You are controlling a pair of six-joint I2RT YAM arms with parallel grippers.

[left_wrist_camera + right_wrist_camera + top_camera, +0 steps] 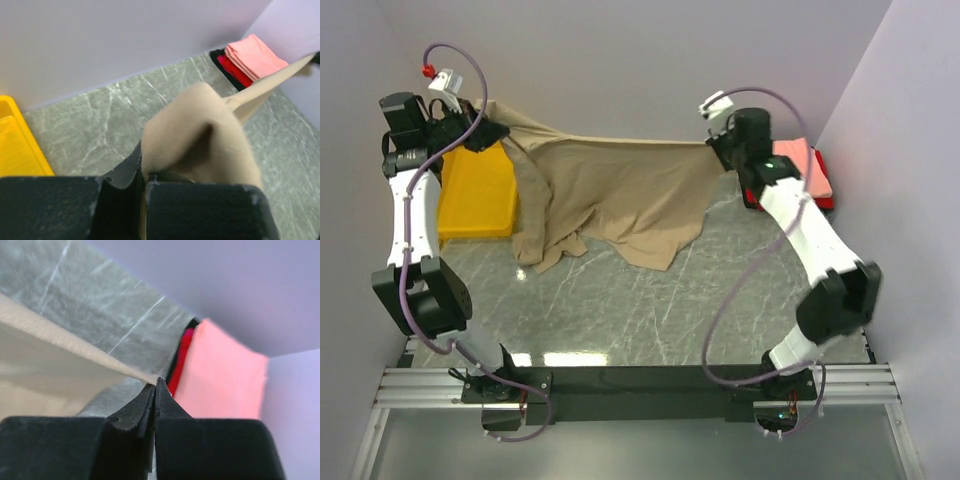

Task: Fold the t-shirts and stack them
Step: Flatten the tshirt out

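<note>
I should use both grippers to lift the tan t-shirt's lower part [548, 235] clear and spread it flat over the front marble [595, 315], because it hangs bunched up below my left gripper.
The tan t-shirt [620, 190] hangs stretched between both grippers at the back of the table, its lower part draped on the marble top. My left gripper [492, 128] is shut on one top corner of the tan t-shirt [200, 135]. My right gripper [718, 146] is shut on the other corner, gripping the tan t-shirt's taut hem [60, 340] at the fingertips. The salmon pink t-shirt [800, 165] lies folded on top of the folded red t-shirt [825, 190] at the back right; the pink one [225, 375] and the red one [182, 355] also show in the right wrist view.
A yellow plastic bin [478, 190] stands at the back left, partly under the cloth. Grey walls close in the back and both sides. The marble table top [650, 310] lies in front of the shirt.
</note>
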